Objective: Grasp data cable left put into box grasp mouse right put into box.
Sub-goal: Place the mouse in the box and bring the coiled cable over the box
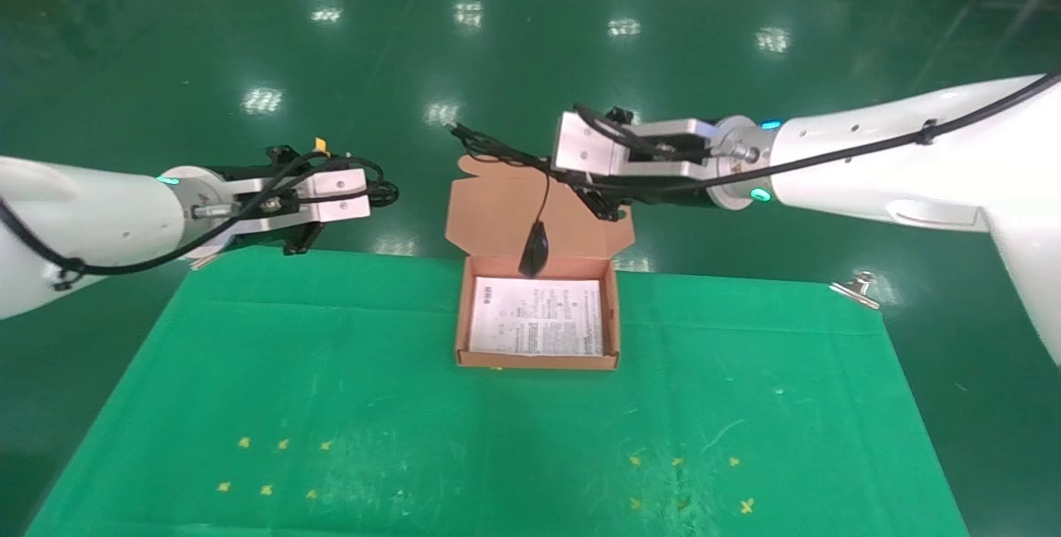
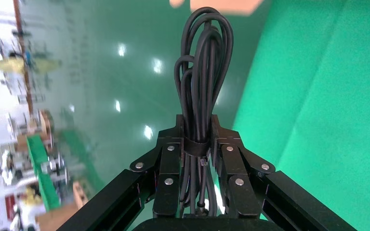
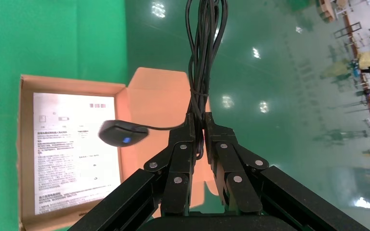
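Next, I lower the mouse inside [image 1: 537, 318] with my right gripper before my left gripper brings in the data cable, because the mouse [image 1: 534, 249] is hanging over the box's far edge.
My left gripper [image 1: 370, 193] is off the table's far left corner, shut on the data cable [image 1: 383, 187], a black coiled bundle sticking out past the fingertips; the left wrist view shows the gripper [image 2: 197, 129] and the cable [image 2: 203, 67]. My right gripper [image 1: 580, 176] hovers above the box's raised lid [image 1: 489, 214], shut on the mouse's bundled cord [image 1: 489, 146]. The black mouse [image 1: 533, 249] dangles on its cord over the far edge of the open salmon-orange box [image 1: 462, 317]. The right wrist view shows the gripper [image 3: 197, 120], the mouse [image 3: 121, 134] with its blue light, and the box [image 3: 25, 144].
A green cloth [image 1: 331, 404] covers the table. A metal clip [image 1: 858, 287] holds its far right corner. Small yellow marks lie near the front left [image 1: 273, 462] and front right [image 1: 688, 479]. Shiny green floor lies beyond the table.
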Robot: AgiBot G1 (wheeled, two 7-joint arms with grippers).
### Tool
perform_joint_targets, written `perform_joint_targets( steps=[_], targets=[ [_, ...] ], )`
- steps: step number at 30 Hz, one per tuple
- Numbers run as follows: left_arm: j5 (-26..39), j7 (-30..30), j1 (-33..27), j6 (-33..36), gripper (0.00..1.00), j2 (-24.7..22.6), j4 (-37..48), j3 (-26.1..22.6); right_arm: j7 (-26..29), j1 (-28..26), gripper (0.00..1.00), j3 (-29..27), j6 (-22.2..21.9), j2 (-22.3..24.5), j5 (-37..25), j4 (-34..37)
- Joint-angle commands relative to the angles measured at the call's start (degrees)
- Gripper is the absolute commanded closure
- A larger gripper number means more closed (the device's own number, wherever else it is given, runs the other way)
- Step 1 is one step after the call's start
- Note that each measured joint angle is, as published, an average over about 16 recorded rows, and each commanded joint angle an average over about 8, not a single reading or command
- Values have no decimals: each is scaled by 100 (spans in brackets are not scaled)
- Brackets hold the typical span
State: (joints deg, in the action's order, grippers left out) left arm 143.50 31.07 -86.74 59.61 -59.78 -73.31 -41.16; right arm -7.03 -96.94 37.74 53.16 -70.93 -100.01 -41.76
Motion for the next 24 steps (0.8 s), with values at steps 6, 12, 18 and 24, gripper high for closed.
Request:
perform_joint_targets(
  steps=[6,12,18,24],
  targets=[
    [244,222,14,190,100,17,-86,-13,-405,94,100,-92,-46,-369,330,618],
    [267,250,23,207,100,17,-116,-13,-570,258,100,-117,-190,-477,432,1258],
    [272,256,25,210,100,17,-121,-13,-587,386,100,-32,-354,-577,379,1955],
    [273,257,25,210,100,17,-122,-13,-716,421,82,104,-474,-676,412,2317]
  ],
)
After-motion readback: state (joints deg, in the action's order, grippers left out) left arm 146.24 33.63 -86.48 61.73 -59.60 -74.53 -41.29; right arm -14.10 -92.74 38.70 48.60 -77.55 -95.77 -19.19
